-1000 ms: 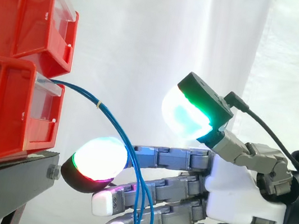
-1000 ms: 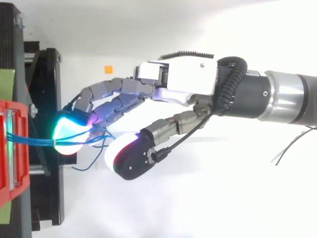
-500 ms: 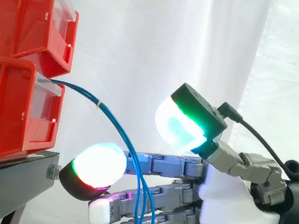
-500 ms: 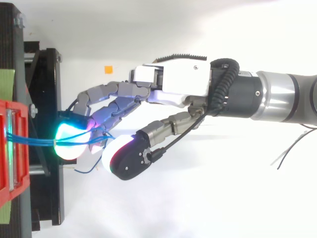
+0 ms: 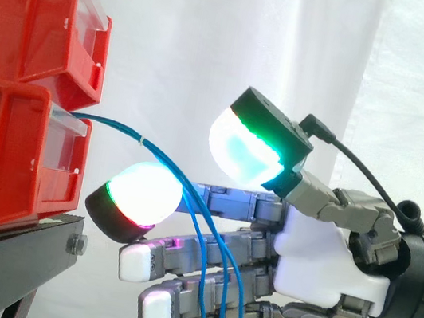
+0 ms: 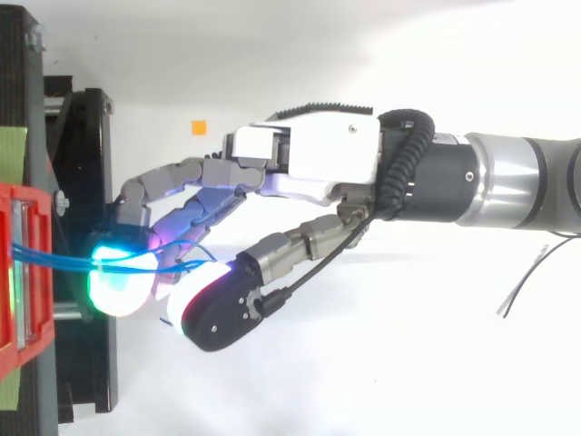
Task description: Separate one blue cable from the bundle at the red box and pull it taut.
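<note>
The blue cables (image 5: 223, 288) already spread apart below the pale tie (image 5: 141, 140), so one blue cable should come loose when I pull, and the others should stay hanging.
A bundle of thin blue cables (image 5: 158, 168) leaves the lower red bin (image 5: 2, 158) and arcs down to the right. It crosses the straight fingers of my hand (image 5: 317, 256), which reaches in from the right. One glowing fingertip (image 5: 137, 196) lies just under the cables near the bin's front. The thumb pad (image 5: 241, 152) stands above the fingers, apart from them. From above, the blue cables (image 6: 54, 259) run from the bin to the fingertips of the hand (image 6: 309, 159). The hand is open, and I cannot tell whether one cable lies apart from the others.
An upper red bin (image 5: 34, 10) is stacked on the lower one, both on the black stand (image 5: 3, 255). A small orange marker (image 6: 199, 127) lies on the white surface behind the hand. A white curtain hangs at the back.
The hand has moved left toward the bins and risen slightly. Its leading fingertip now lies closer to the bin front, under the cables. The thumb stays raised.
</note>
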